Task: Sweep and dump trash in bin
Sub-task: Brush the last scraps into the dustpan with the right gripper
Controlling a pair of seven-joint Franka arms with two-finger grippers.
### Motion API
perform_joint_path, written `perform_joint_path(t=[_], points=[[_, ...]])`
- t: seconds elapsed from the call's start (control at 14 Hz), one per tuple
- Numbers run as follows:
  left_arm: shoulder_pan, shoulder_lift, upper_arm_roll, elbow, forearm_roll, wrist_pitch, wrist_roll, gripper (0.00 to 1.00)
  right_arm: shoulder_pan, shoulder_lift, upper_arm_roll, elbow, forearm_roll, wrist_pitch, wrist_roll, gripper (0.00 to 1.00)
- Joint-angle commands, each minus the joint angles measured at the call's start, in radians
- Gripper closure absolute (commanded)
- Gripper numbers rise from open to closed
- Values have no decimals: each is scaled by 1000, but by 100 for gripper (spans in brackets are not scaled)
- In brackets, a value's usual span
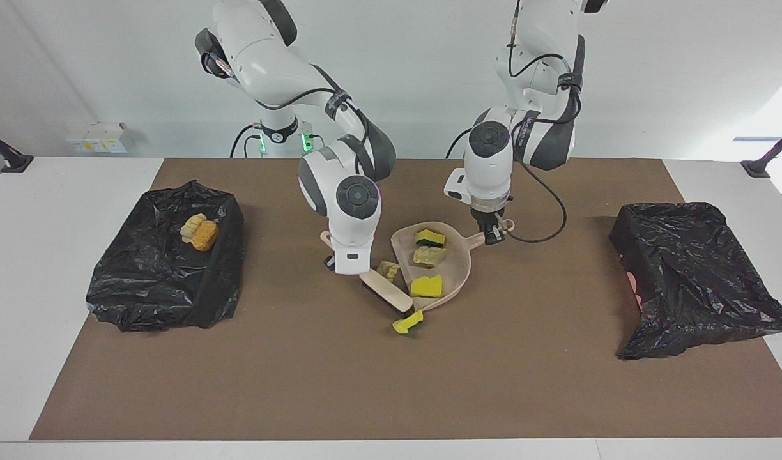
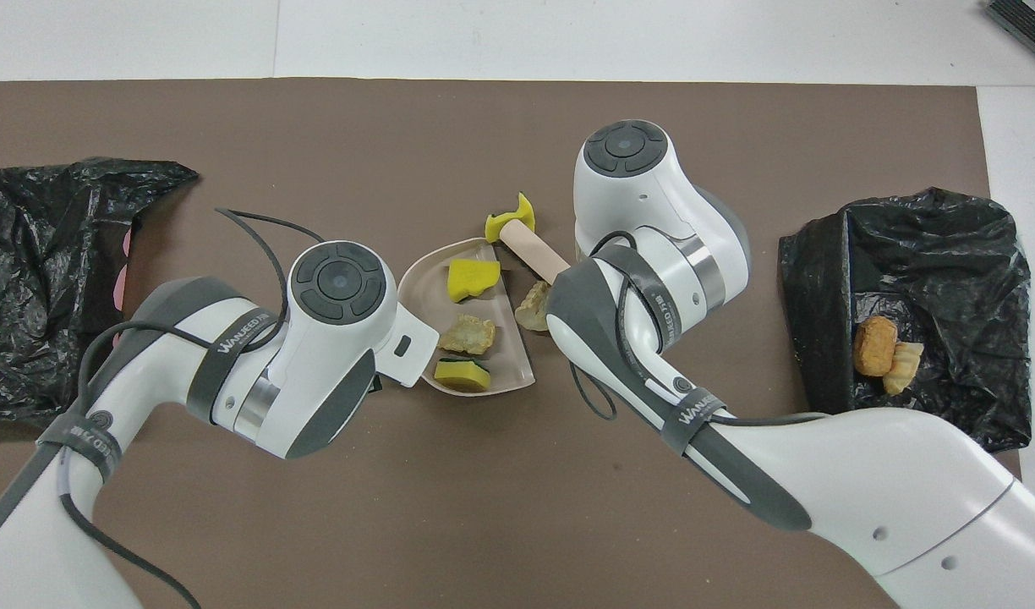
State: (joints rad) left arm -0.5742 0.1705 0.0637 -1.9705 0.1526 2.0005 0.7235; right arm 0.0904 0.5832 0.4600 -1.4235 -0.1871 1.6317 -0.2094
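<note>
The tipped yellow piece [image 2: 509,218] is past the pan's corner at the brush's tip, so the robot's right gripper should pull back and sweep that piece over the pan's edge [image 2: 516,316].
My left gripper [image 1: 493,235] is shut on the handle of the beige dustpan [image 1: 456,268], which lies on the brown mat. Three pieces of trash lie in the pan: a green-backed yellow one [image 1: 430,237], a tan one [image 1: 429,256] and a yellow one [image 1: 426,286]. My right gripper [image 1: 333,260] is shut on the handle of the brush [image 1: 388,292], low over the mat beside the pan. A yellow, green-backed piece [image 1: 407,322] stands tipped at the brush's tip by the pan's lip. A tan piece [image 1: 386,268] lies between brush and pan. In the overhead view both wrists hide the grippers.
A bin lined with a black bag [image 1: 161,300] stands at the right arm's end and holds an orange and a tan piece [image 1: 199,233]. A second black bag [image 1: 691,275] lies at the left arm's end. The brown mat [image 1: 365,396] covers the table's middle.
</note>
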Motion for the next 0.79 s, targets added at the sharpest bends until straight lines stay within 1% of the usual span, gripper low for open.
perform_joint_path(t=[0.0, 0.14, 0.21, 0.29, 0.36, 0.43, 0.5, 0.71], points=[[25, -26, -2, -33, 15, -8, -55, 100, 5, -58, 6, -45, 60, -16, 67, 100], [28, -29, -2, -33, 15, -6, -38, 100, -21, -83, 6, -37, 66, -26, 70, 100], [30, -29, -2, -34, 15, -3, -32, 100, -27, -89, 5, -29, 84, -24, 71, 100], [30, -29, -2, -34, 15, -5, -32, 100, -32, -88, 3, -23, 75, -21, 71, 100], [31, -29, -2, -36, 15, -3, -32, 100, -32, -83, 2, -22, 61, 5, 59, 100], [37, -29, -2, -37, 15, -3, -32, 100, -37, -79, -1, -20, 37, 63, 39, 100], [37, -29, -2, -37, 15, -3, -32, 100, -41, -69, 0, -20, -18, 109, 12, 100], [51, -29, -2, -48, 13, 39, -38, 100, -29, 2, 0, -2, -206, 233, -10, 100]])
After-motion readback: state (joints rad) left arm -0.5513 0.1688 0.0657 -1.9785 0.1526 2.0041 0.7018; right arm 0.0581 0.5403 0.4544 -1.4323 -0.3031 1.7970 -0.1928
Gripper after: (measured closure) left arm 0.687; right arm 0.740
